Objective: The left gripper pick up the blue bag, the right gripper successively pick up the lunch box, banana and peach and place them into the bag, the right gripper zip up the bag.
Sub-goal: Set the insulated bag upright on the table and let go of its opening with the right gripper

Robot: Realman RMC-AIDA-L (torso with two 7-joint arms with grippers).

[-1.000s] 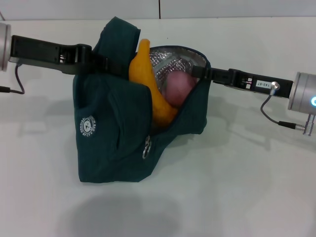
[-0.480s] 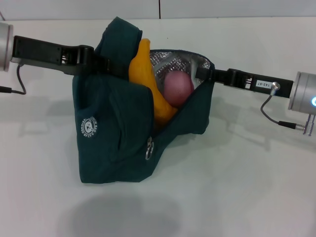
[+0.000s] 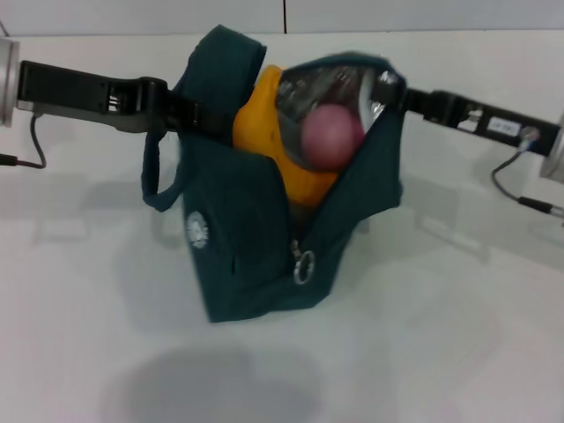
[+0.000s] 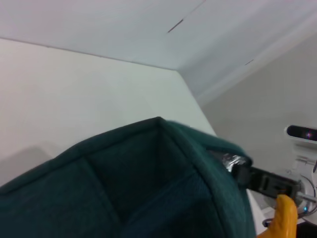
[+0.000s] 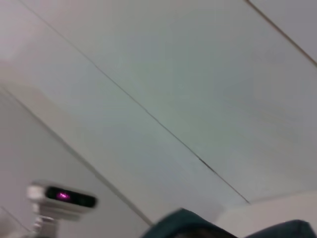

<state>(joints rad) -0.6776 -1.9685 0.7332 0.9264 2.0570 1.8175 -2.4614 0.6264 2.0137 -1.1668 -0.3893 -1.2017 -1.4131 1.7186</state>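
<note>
The banana [image 3: 259, 122] sticks up high in the blue bag's opening, so the robot's left gripper should swing the bag [image 3: 231, 207] back toward the right gripper to settle the banana before the bag is zipped.
The blue bag [image 3: 256, 247] hangs open, its silver lining showing at the top. My left gripper [image 3: 196, 117] comes in from the left and holds the bag up by its left rim; its tips are buried in the fabric. The banana [image 3: 264, 123] stands in the bag's mouth with the peach [image 3: 332, 137] beside it. My right gripper [image 3: 389, 89] is at the bag's right rim, touching the foil edge. The lunch box is hidden. The ring-pull zipper [image 3: 303, 267] hangs at the front seam. The left wrist view shows the bag's fabric [image 4: 124, 188] and the banana's tip [image 4: 286, 218].
The white table [image 3: 458, 335] lies all around under the bag. One loop handle [image 3: 155, 181] hangs down at the bag's left. The right wrist view shows only the bag's top edge [image 5: 198, 227], the wall and a camera at the lower left.
The bag has swung to the right and turned, and its mouth has risen. My right gripper has closed on the bag's rim and moved up. A handle loop now hangs free.
</note>
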